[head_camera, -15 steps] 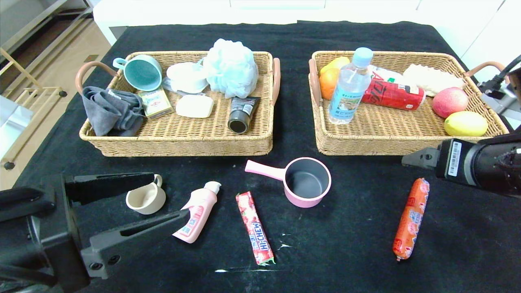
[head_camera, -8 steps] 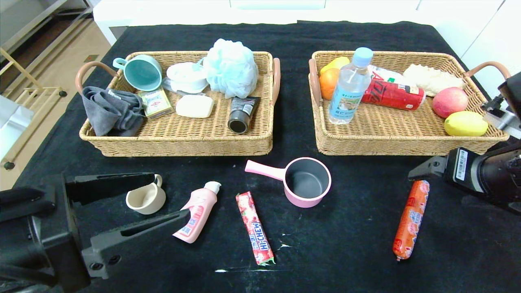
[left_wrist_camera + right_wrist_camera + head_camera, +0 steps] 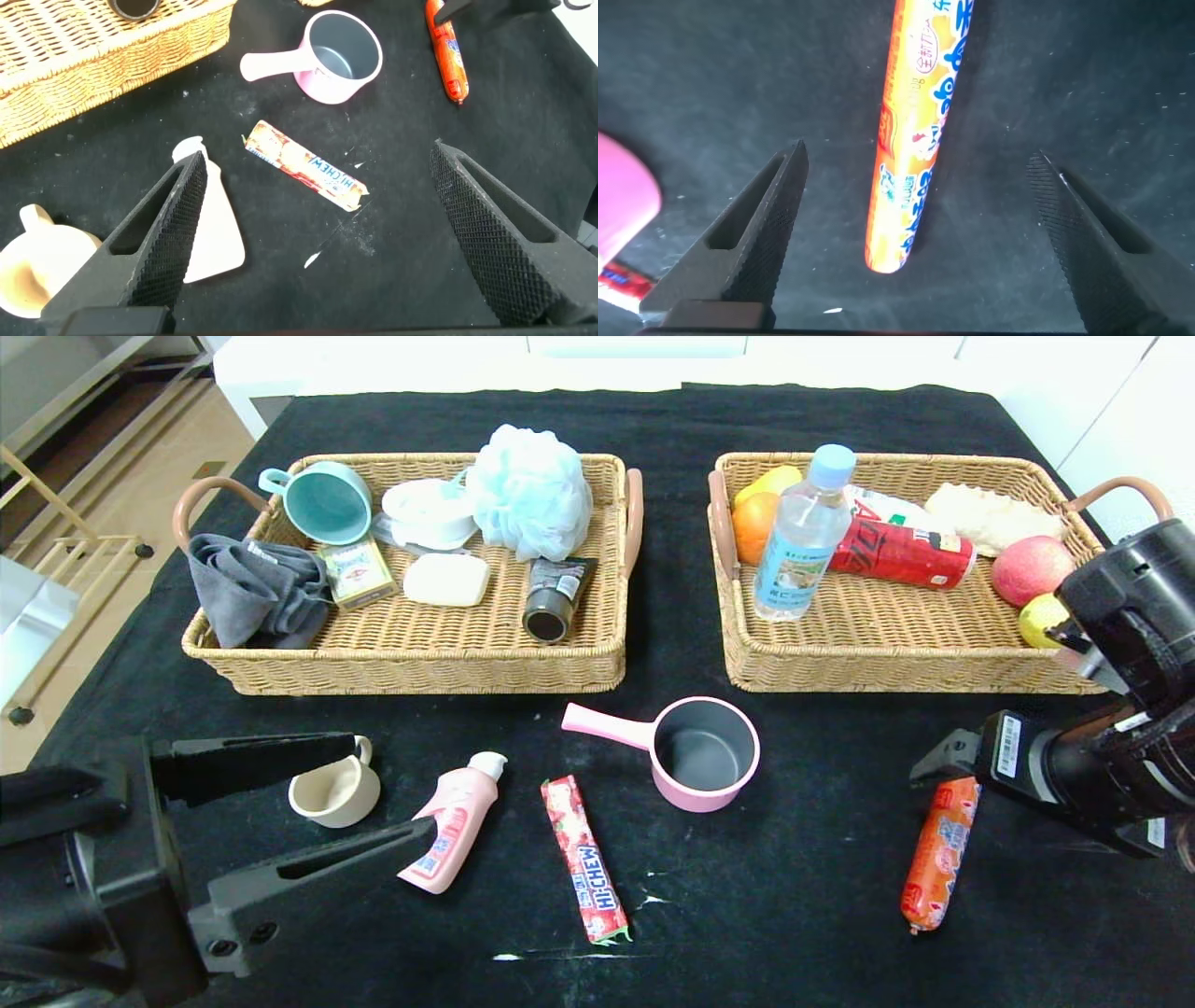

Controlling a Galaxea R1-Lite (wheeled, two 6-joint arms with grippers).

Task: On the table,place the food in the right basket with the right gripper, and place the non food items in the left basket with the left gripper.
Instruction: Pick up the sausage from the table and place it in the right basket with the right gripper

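Observation:
The orange sausage will stay straight instead of drooping when the robot lifts it near its far end, because the plump, tightly filled wrapper lies straight.
On the black table lie a beige cup, a pink squeeze bottle, a red Hi-Chew stick, a pink saucepan and an orange sausage. The clear bottle stands in the right basket. My right gripper is open just above the sausage's far end; in the right wrist view the gripper straddles the sausage. My left gripper is open and empty at the front left, between cup and pink bottle.
The left basket holds a teal mug, a grey cloth, a blue bath puff, soap and a tube. The right basket holds fruit, a red can and a pale packet. The left wrist view shows the Hi-Chew stick and saucepan.
My right gripper has come down and toward the table's front, from beside the right basket to over the sausage's far end. The left arm and all objects have stayed put.

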